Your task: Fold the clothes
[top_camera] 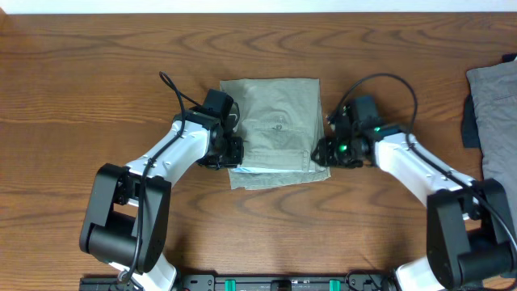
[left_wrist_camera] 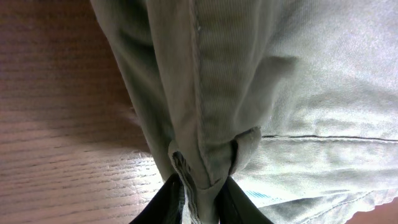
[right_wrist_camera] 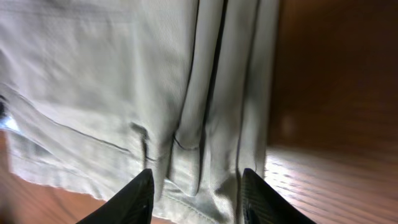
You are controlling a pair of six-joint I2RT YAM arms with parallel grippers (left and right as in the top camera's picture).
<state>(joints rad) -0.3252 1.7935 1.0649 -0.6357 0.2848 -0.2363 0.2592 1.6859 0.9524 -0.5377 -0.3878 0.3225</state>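
The top layer's hem corner (right_wrist_camera: 144, 140) lies farther in than the shorts' lower layers (right_wrist_camera: 214, 186), which my right gripper's open fingers straddle. My right gripper should move inward and pinch that corner.
The khaki-green shorts (top_camera: 279, 129) lie folded into a rough square at the middle of the table. My left gripper (top_camera: 232, 153) sits at their left lower edge, shut on a bunched fold of the shorts (left_wrist_camera: 205, 124); both dark fingers (left_wrist_camera: 165, 202) squeeze the seam. My right gripper (top_camera: 321, 150) is at the right lower edge, open, its fingers (right_wrist_camera: 134, 196) spread either side of the shorts' layered edge (right_wrist_camera: 205, 124) without pinching it.
A grey garment (top_camera: 494, 105) with dark navy cloth (top_camera: 470, 121) lies at the table's far right edge. Bare wooden tabletop (top_camera: 81, 97) surrounds the shorts. Black cables loop above both wrists.
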